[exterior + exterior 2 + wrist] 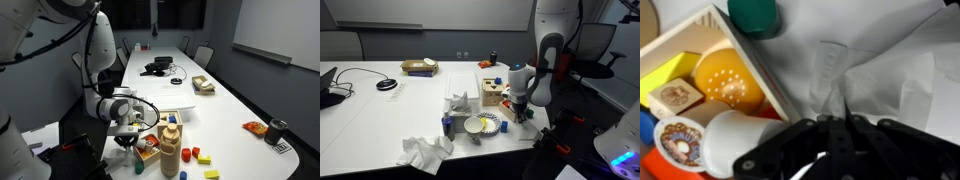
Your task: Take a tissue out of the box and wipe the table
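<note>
The tissue [876, 80] is spread on the open table beside the wooden toy box [766, 76], next to my gripper. I should keep wiping it back and forth alongside the wooden toy box and then lift it clear.
The long white table [215, 100] fills both exterior views [380, 125]. My gripper [830, 125] hangs low over its end, next to a wooden toy box [495, 95]; it shows in both exterior views [125, 138] [523, 113]. In the wrist view the black fingers are together and pinch a raised fold of white tissue [880, 70] that lies spread on the table. A white tissue stands up from a box [455, 103] near the table middle. A crumpled tissue [425, 150] lies near the front edge.
The wooden toy box [715, 40] holds a yellow ball [725, 80] and blocks, with a green cap [752, 12] beside it. A plate [478, 125], a tall tan object [170, 150], small coloured blocks [195, 155], a mug [277, 130], cables and a device [155, 68] stand around.
</note>
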